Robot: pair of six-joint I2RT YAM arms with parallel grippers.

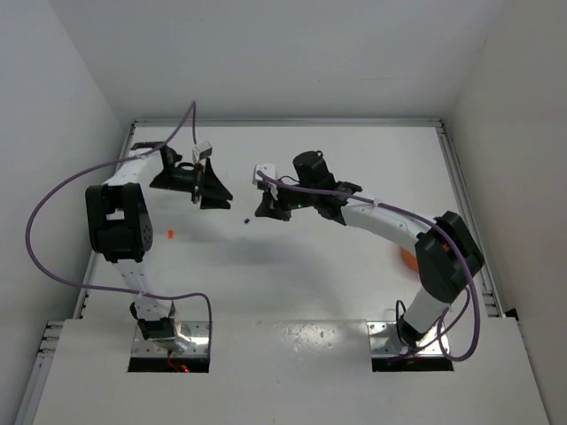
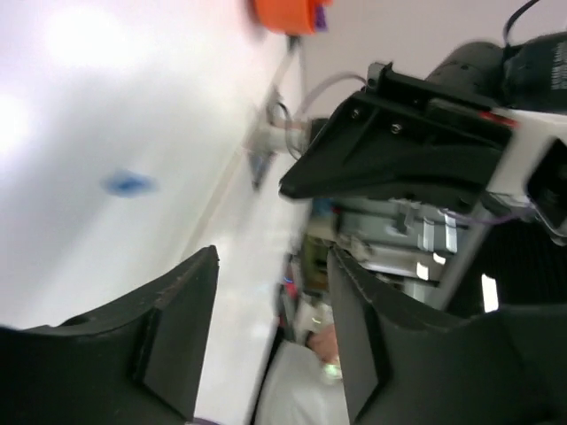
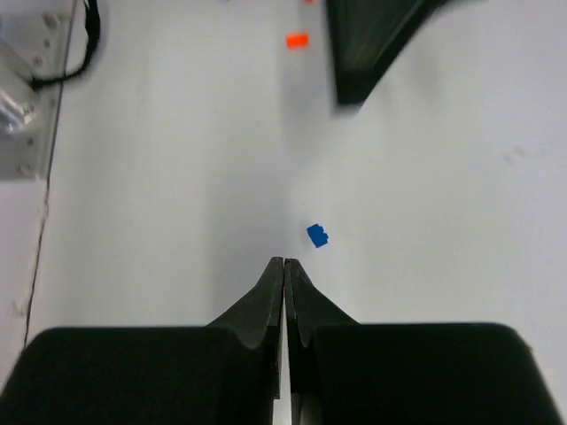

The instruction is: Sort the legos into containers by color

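Note:
The orange bowl (image 1: 409,258) is far from my left gripper. I should therefore move that gripper away to the left and let my right gripper open and take the blue lego (image 1: 247,220).
A small blue lego (image 1: 244,222) lies on the white table between the two grippers; it also shows as the blue lego (image 3: 317,235) just past my right fingertips and as a blurred blue lego (image 2: 128,184). An orange lego (image 1: 170,234) (image 3: 297,40) lies further left. The orange bowl (image 1: 407,257) of containers is mostly hidden behind my right arm, and the bowl (image 2: 288,13) holds something purple. My left gripper (image 1: 205,188) (image 2: 273,266) is open and empty. My right gripper (image 1: 270,209) (image 3: 283,261) is shut on nothing.
The table's raised metal rails (image 1: 461,195) run along its sides and back, with white walls beyond. Purple cables (image 1: 53,204) loop from both arms. The left gripper's finger (image 3: 372,44) reaches into the right wrist view, close to the right gripper.

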